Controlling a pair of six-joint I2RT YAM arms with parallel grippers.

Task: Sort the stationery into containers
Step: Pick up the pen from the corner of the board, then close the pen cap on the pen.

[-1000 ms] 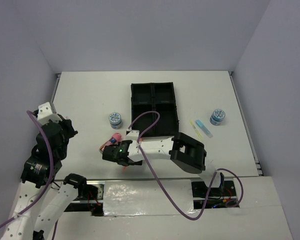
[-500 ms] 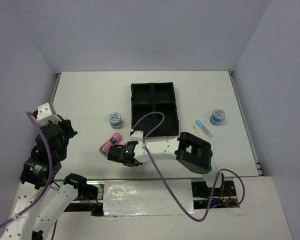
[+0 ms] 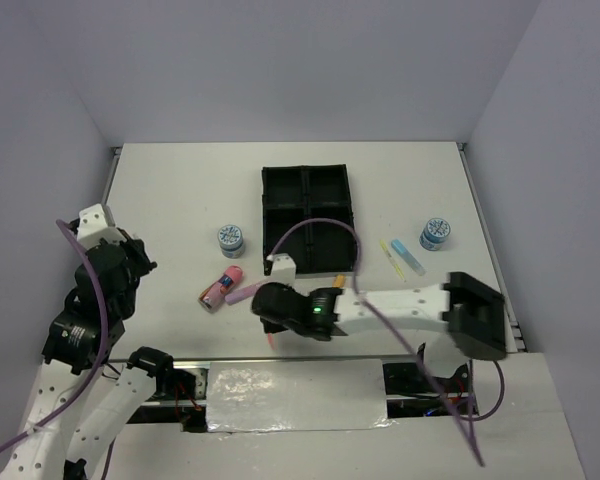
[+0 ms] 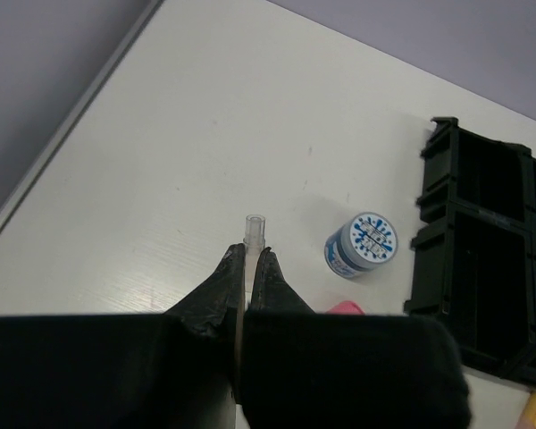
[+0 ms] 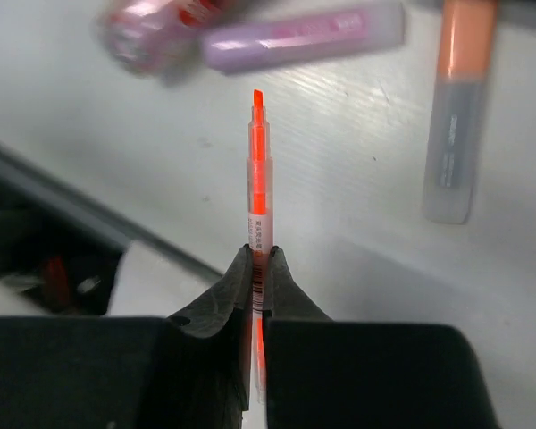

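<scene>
My left gripper (image 4: 255,231) is holding the clear cap and the orange pen's tip (image 5: 258,98) is uncapped, so my right gripper should lift the pen to the cap before sorting the pen.
My right gripper (image 5: 259,252) is shut on a thin orange pen (image 5: 259,170), held just above the table near its front edge. Beyond the pen lie a purple marker (image 5: 304,36), a pink tube (image 5: 152,27) and an orange marker (image 5: 454,134). In the top view the right gripper (image 3: 268,318) sits below the black tray (image 3: 263,215) of containers. My left gripper (image 4: 248,253) is shut on a clear pen (image 4: 254,228) cap over the left of the table. One lidded tub (image 3: 231,239) stands left of the tray, another (image 3: 435,233) to its right.
A yellow marker (image 3: 387,254) and a blue marker (image 3: 408,258) lie between the tray and the right lidded tub. The left wrist view shows the lidded tub (image 4: 362,246) and the tray's wall (image 4: 426,259). The table's front edge (image 3: 280,358) runs close below the right gripper.
My right gripper has shut on the orange pen and shifted right, with the arm's elbow swinging far to the right. The left arm has barely moved.
</scene>
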